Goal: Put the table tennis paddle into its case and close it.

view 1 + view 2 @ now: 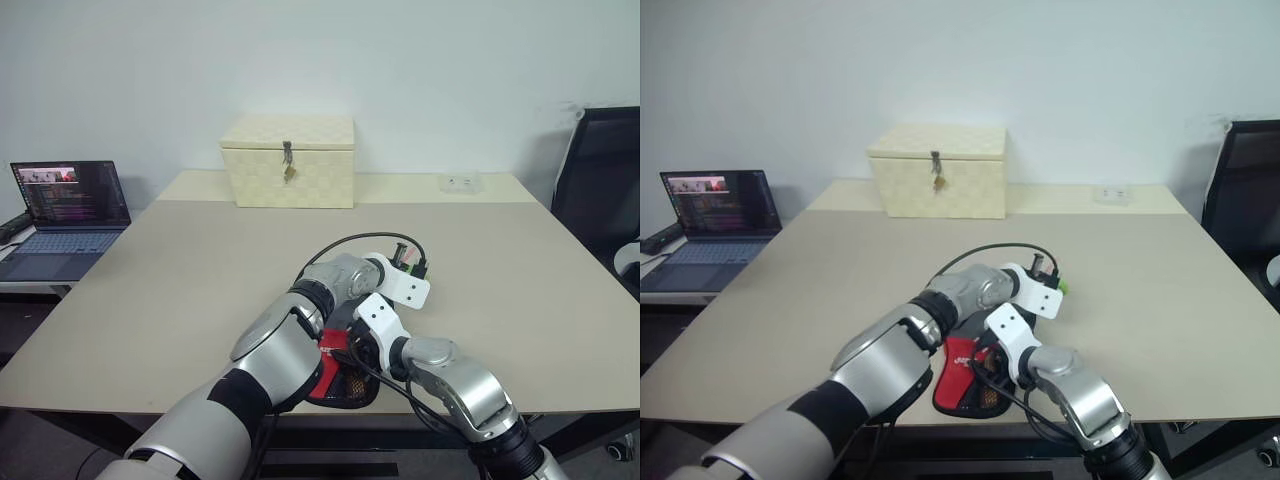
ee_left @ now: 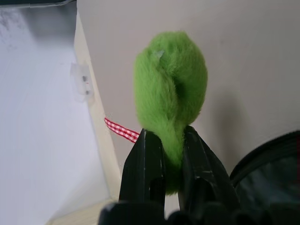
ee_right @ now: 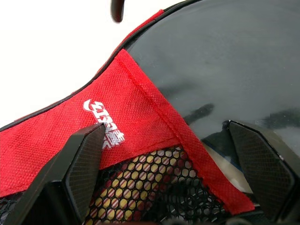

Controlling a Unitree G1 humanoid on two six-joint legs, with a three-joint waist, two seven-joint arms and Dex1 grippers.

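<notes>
I expect the fluffy green ring to slide along the case's rim and hang off the table when I pull it, because the case's red end [image 1: 342, 401] meets the table's front edge.
The case [image 1: 333, 376] lies at the table's front edge, its red mesh-pocket end [image 3: 140, 108] toward me and its black round part [image 3: 220, 61] beyond. My right gripper [image 3: 165, 130] is open, one finger on each side of the red end, just over the mesh. My left arm reaches across over the case. Its gripper [image 2: 165, 136] is shut on the case's fuzzy green ring [image 2: 171, 89], held just past the black rim [image 2: 262, 154]; a red-checked ribbon [image 2: 122, 130] trails from it. The table tennis paddle shows in part through the case.
A cream woven latched box [image 1: 288, 160] stands at the back of the table [image 1: 180, 270]. A small white block [image 1: 462, 182] lies at the back right. An open laptop [image 1: 65, 205] sits on a side surface to the left, and a black chair [image 1: 605, 190] stands on the right.
</notes>
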